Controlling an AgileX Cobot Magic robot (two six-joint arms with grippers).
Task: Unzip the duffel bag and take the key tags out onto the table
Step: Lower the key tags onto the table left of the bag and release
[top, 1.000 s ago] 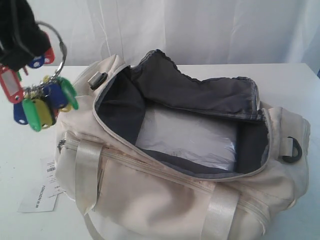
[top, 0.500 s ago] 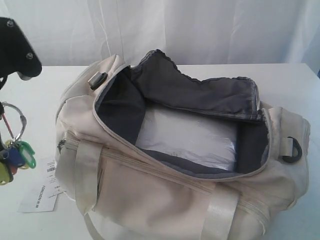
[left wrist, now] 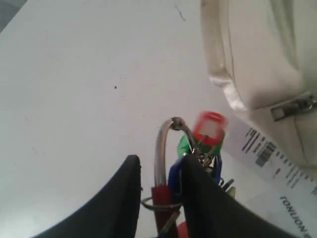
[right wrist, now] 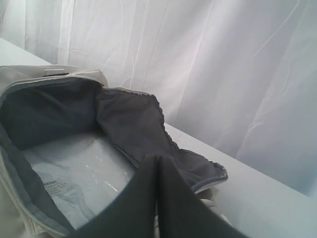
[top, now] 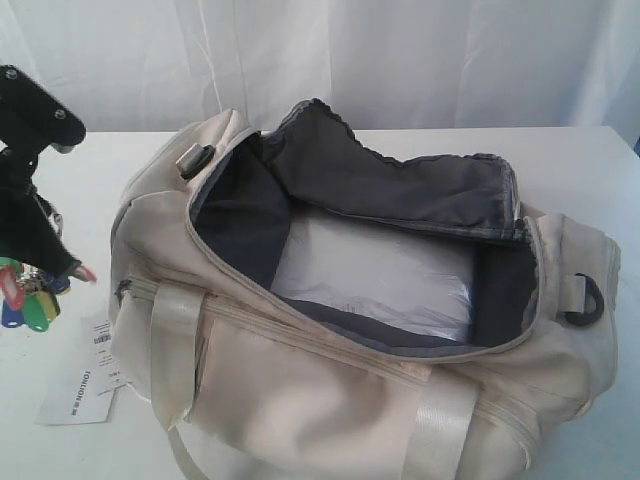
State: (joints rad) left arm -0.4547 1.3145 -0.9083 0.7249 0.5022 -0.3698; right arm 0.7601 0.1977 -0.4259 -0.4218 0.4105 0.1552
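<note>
I should now lower the key tags with my left gripper until they touch down and then let go, because they hang clear of the duffel bag, low over the tabletop.
The cream duffel bag lies unzipped on the white table, its dark grey lining folded back. My left gripper hangs low over the table just left of the bag. The big metal ring and a red tag sit wedged between its narrowly parted fingers. The coloured key tags dangle from it close to the tabletop, and the red one is blurred. My right gripper is shut on nothing off to the near right of the bag and is out of the exterior view.
A white paper barcode label lies by the bag's left end, close to the tags. Crinkled clear-wrapped stuffing fills the bag's bottom. A black D-ring hangs at its right end. A white curtain closes the back.
My left gripper has come down from high at the left to just above the table, carrying the key tags with it. The bag has not moved.
</note>
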